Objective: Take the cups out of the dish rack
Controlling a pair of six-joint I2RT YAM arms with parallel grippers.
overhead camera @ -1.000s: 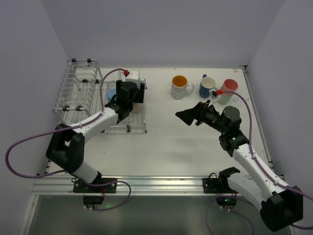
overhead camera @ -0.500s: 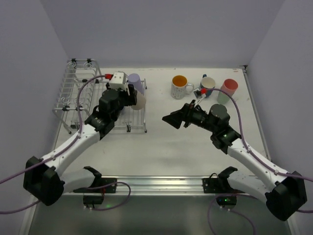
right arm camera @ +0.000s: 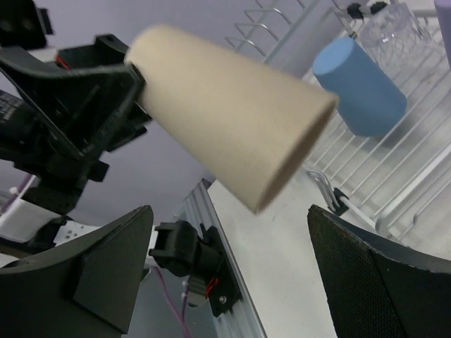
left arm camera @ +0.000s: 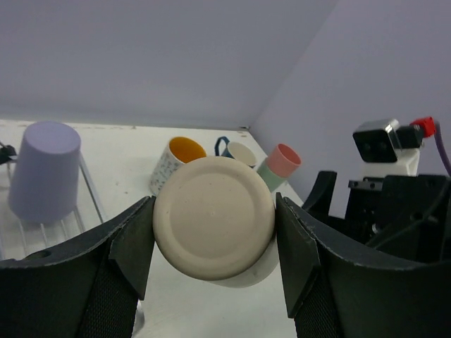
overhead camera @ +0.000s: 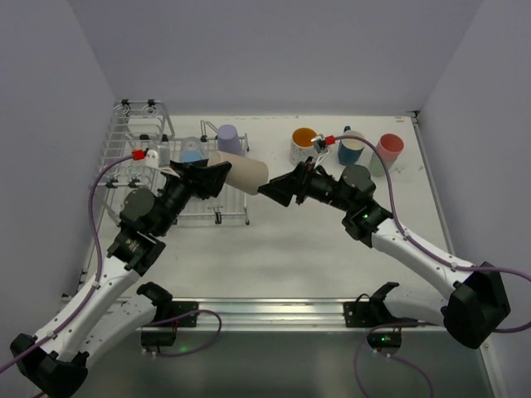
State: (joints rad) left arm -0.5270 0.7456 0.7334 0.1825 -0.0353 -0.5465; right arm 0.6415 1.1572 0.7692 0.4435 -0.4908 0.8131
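Observation:
The robot's left gripper holds the beige cup's base (left arm camera: 213, 220) in its fingers, so next the right gripper takes the cup by its opening (overhead camera: 261, 179) and sets it upright beside the mugs.
My left gripper (overhead camera: 209, 175) is shut on the base of a beige cup (overhead camera: 243, 172) and holds it sideways in the air, over the right edge of the dish rack (overhead camera: 124, 153). In the left wrist view the cup's round base (left arm camera: 213, 217) sits between both fingers. My right gripper (overhead camera: 270, 189) is open and empty, its tips just off the cup's open mouth; in its wrist view the beige cup (right arm camera: 225, 105) hangs above the open jaws. A lilac cup (overhead camera: 230, 138) and a blue cup (overhead camera: 192, 155) remain on the rack.
A white orange-lined mug (overhead camera: 305, 148), a dark blue mug (overhead camera: 352, 148) and a pink cup (overhead camera: 387, 148) stacked on a mint one stand on the table at the back right. The rack's tall wire basket is at the far left.
My left arm pulled back and swung the beige cup off the rack to the right, now held sideways. My right arm reached left, its open gripper now meeting the cup's mouth.

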